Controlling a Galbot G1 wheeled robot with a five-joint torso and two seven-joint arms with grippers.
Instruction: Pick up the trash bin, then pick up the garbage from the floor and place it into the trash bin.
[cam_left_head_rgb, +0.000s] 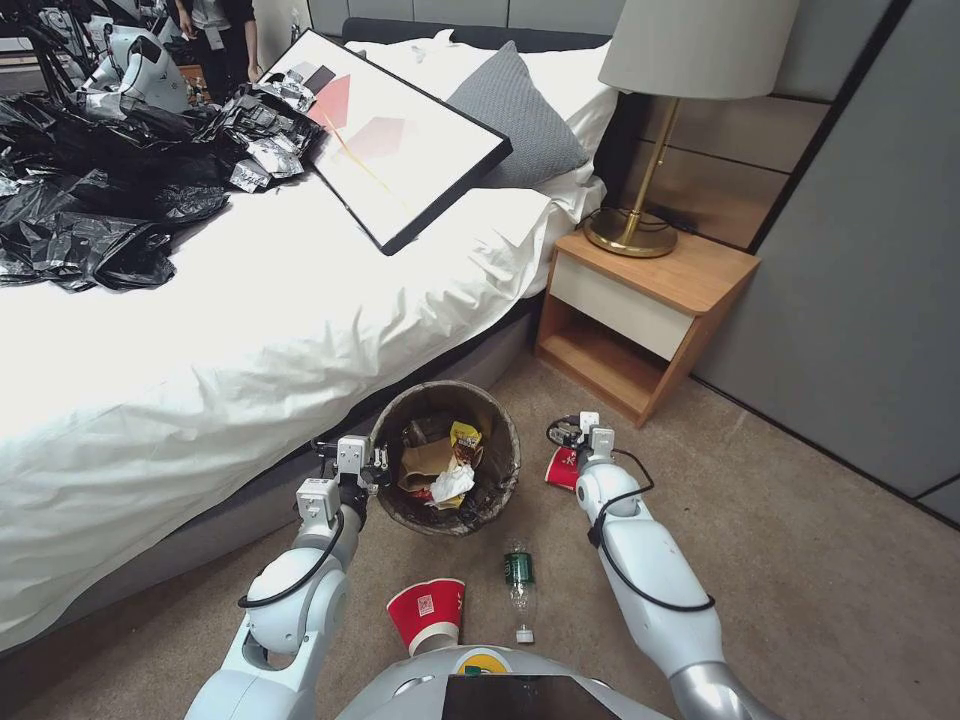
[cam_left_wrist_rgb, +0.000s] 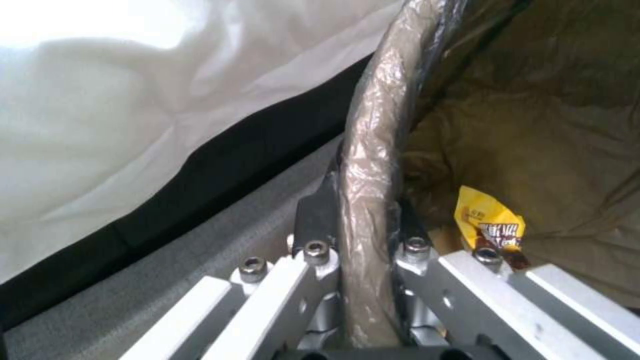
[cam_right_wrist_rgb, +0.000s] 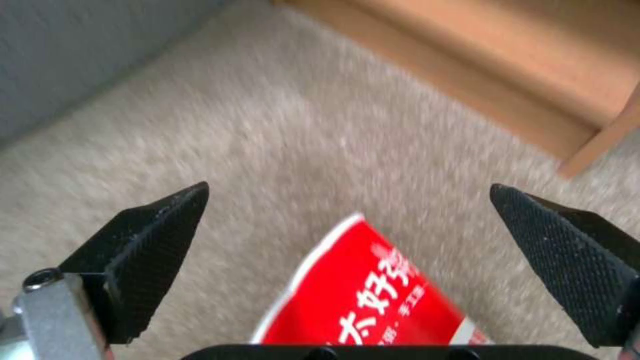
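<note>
The red paper cup (cam_left_head_rgb: 562, 468) will crease and buckle when I squeeze it and lift it, because its thin white rim ends in a flattened corner.
The trash bin (cam_left_head_rgb: 505, 440) stands on the carpet beside the bed, its dark bag folded over the rim. Inside lie a yellow wrapper (cam_left_head_rgb: 465, 436), white tissue (cam_left_head_rgb: 452, 483) and brown paper (cam_left_head_rgb: 425, 462). My left gripper (cam_left_head_rgb: 378, 465) is shut on the bin's near-left rim; the left wrist view shows the gripper (cam_left_wrist_rgb: 360, 210) clamping the bagged rim (cam_left_wrist_rgb: 373, 150), with the yellow wrapper (cam_left_wrist_rgb: 487, 220) inside. My right gripper (cam_left_head_rgb: 578, 432) hovers open over a red paper cup (cam_left_head_rgb: 562, 468) lying right of the bin. In the right wrist view the cup (cam_right_wrist_rgb: 367, 295) lies below the open gripper (cam_right_wrist_rgb: 348, 189).
A second red cup (cam_left_head_rgb: 428, 612) and a clear green-labelled bottle (cam_left_head_rgb: 518, 590) lie on the carpet near my base. The bed (cam_left_head_rgb: 200, 330) is at left with black plastic bags (cam_left_head_rgb: 90, 200) and a framed picture (cam_left_head_rgb: 400, 140). A wooden nightstand (cam_left_head_rgb: 640, 310) with a lamp (cam_left_head_rgb: 660, 120) stands behind the right gripper.
</note>
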